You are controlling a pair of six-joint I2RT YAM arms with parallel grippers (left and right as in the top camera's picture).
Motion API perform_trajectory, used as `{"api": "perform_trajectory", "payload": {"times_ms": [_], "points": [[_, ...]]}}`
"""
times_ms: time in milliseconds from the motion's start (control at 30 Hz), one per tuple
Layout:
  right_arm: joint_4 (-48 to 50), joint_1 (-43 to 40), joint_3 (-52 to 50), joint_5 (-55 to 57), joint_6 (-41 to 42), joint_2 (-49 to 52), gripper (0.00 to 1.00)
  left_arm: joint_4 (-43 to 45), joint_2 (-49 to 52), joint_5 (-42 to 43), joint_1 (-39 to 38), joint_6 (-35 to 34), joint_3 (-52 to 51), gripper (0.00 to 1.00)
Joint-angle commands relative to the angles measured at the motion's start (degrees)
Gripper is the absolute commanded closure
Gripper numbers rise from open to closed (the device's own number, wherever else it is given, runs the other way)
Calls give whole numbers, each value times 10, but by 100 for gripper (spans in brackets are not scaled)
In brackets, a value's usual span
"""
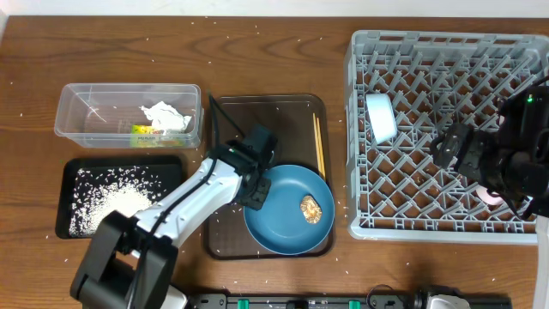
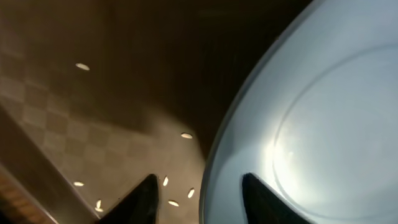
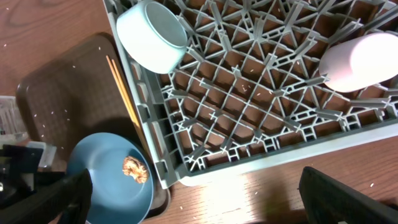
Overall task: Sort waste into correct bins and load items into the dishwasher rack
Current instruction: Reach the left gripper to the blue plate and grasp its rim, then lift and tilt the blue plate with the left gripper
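The robot's left gripper has the blue plate's rim (image 2: 212, 158) loosely between its fingers, so it should open and grip the plate's rim again before the robot tips the food lump into the black tray (image 1: 118, 194).
The blue plate (image 1: 283, 219) lies on the brown serving tray (image 1: 257, 116) with a small brown food lump (image 1: 310, 207) on it. My left gripper (image 1: 256, 196) straddles the plate's left rim and is closing on it. In the left wrist view one finger (image 2: 144, 196) is over the tray and the other rests on the plate (image 2: 323, 124). My right gripper (image 1: 455, 150) hangs open over the dishwasher rack (image 1: 429, 225), holding nothing. A light-blue cup (image 1: 381, 117) and a pink cup (image 3: 364, 59) lie in the rack. Chopsticks (image 1: 319, 144) lie on the tray's right side.
A clear tub (image 1: 86, 94) at the back left holds a white tissue (image 1: 167, 118) and a yellow-green wrapper (image 1: 143, 130). In front of it a black tray (image 1: 64, 197) holds white rice (image 1: 111, 202). Rice grains (image 2: 186, 135) are scattered over the serving tray and the table.
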Motion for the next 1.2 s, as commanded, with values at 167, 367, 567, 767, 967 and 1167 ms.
{"api": "perform_trajectory", "payload": {"times_ms": [167, 367, 567, 767, 967, 1167], "points": [[-2, -3, 1, 4, -7, 2, 1, 17, 2, -168, 9, -39, -4, 72], [-8, -3, 1, 3, -7, 2, 1, 55, 2, -184, 65, -57, -4, 72], [-10, -3, 1, 4, -7, 2, 1, 30, -7, -147, 83, -57, 29, 61], [-13, -3, 1, 3, -7, 2, 1, -52, -54, -95, 70, -56, 83, 48], [-11, -3, 1, 4, -7, 2, 1, -105, -107, 39, 35, -15, 91, 45], [-11, -3, 1, 3, -7, 3, 1, -172, -99, 46, -45, -4, 78, 43]]}}
